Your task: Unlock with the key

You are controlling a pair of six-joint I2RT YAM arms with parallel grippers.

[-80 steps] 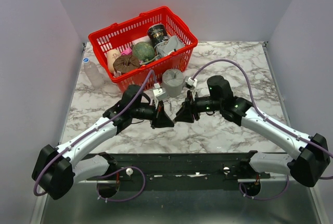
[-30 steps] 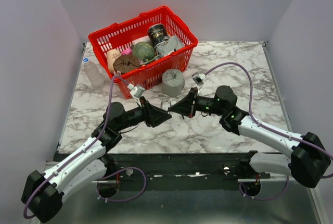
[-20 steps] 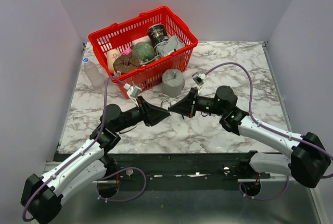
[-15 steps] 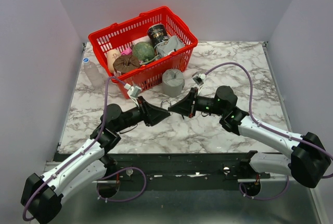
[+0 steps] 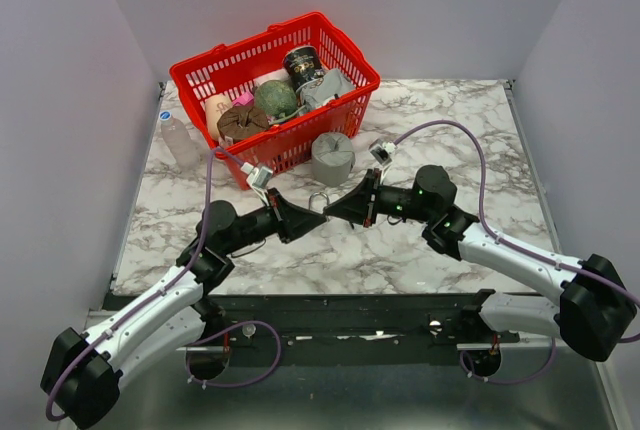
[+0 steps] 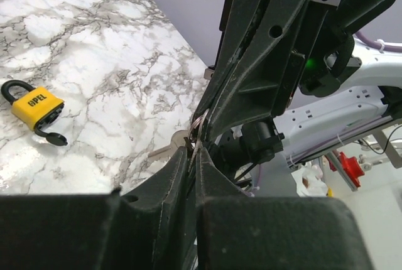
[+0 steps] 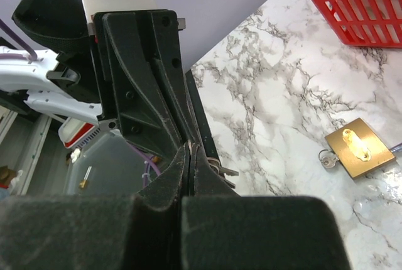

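The same key ring [image 6: 198, 123] is pinched by both grippers. Next, my right gripper takes the key so that my left gripper is free to hold the loose yellow padlock [image 6: 38, 108] steady.
My two grippers meet tip to tip above the middle of the marble table. My right gripper [image 5: 331, 212] [image 7: 190, 147] is shut on a silver key ring, whose keys [image 7: 225, 171] stick out beside its fingers. My left gripper [image 5: 317, 215] [image 6: 191, 151] has its jaws pressed on the same ring, with a key blade [image 6: 168, 149] showing at its tips. A yellow padlock [image 6: 36, 108] with a black keyhole cover hanging from it lies on the table. The right wrist view shows a brass padlock [image 7: 359, 147] with a small ring beside it. A small padlock [image 5: 319, 197] lies just beyond the fingertips.
A red basket [image 5: 345, 100] [image 7: 352, 6] full of items stands at the back. A grey cup [image 5: 332, 155] sits in front of it, close behind the grippers. A clear plastic bottle [image 5: 180, 140] stands at the back left.
My right gripper's jaws have closed from partly open down onto the key ring at the left gripper's tips. The right arm has risen a little.
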